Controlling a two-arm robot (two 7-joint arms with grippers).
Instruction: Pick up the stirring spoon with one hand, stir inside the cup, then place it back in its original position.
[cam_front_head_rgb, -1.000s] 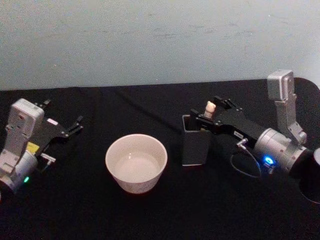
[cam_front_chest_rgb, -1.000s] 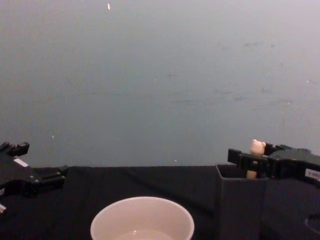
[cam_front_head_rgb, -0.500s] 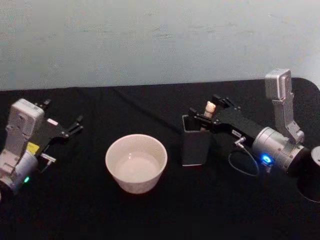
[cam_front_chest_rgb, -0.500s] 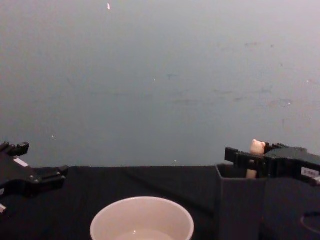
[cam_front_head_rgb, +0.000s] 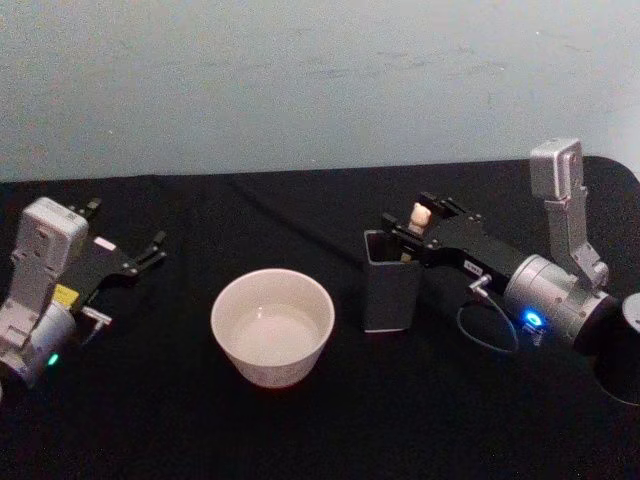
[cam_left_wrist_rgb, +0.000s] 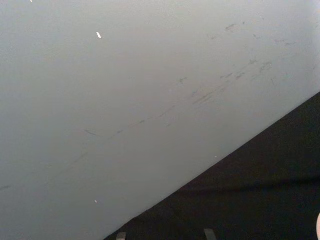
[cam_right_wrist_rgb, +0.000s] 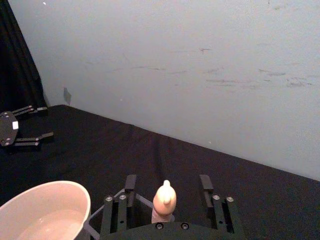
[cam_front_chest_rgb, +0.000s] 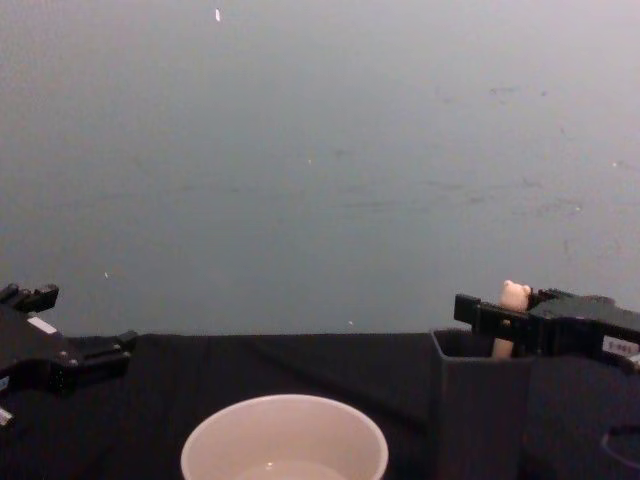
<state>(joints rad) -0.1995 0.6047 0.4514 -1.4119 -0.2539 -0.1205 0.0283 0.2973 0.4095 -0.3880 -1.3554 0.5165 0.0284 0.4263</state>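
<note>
My gripper will lift the stirring spoon (cam_front_chest_rgb: 515, 297), and the spoon will slide free then because the dark grey square holder leaves a wide gap (cam_front_chest_rgb: 467, 346) beside the beige handle.
The stirring spoon (cam_front_head_rgb: 420, 215) stands in the dark grey square holder (cam_front_head_rgb: 390, 295), its original position, with only the beige bear-topped handle (cam_front_chest_rgb: 513, 296) showing above the rim. My right gripper (cam_front_head_rgb: 410, 213) is open at the holder's top, one finger on each side of the handle (cam_right_wrist_rgb: 164, 200) with a gap to both. The pale round bowl (cam_front_head_rgb: 272, 325) sits left of the holder, apart from it, with a little liquid inside. My left gripper (cam_front_head_rgb: 127, 223) rests open at the table's far left.
A black cloth covers the table (cam_front_head_rgb: 330, 430), and a pale wall (cam_front_head_rgb: 300, 80) rises behind it. A dark round part of the right arm (cam_front_head_rgb: 625, 345) sits at the right edge. A cable loop (cam_front_head_rgb: 488, 328) hangs off that arm.
The right gripper has shifted only slightly around the spoon's handle. The spoon stays in the holder, and the left arm has not moved.
</note>
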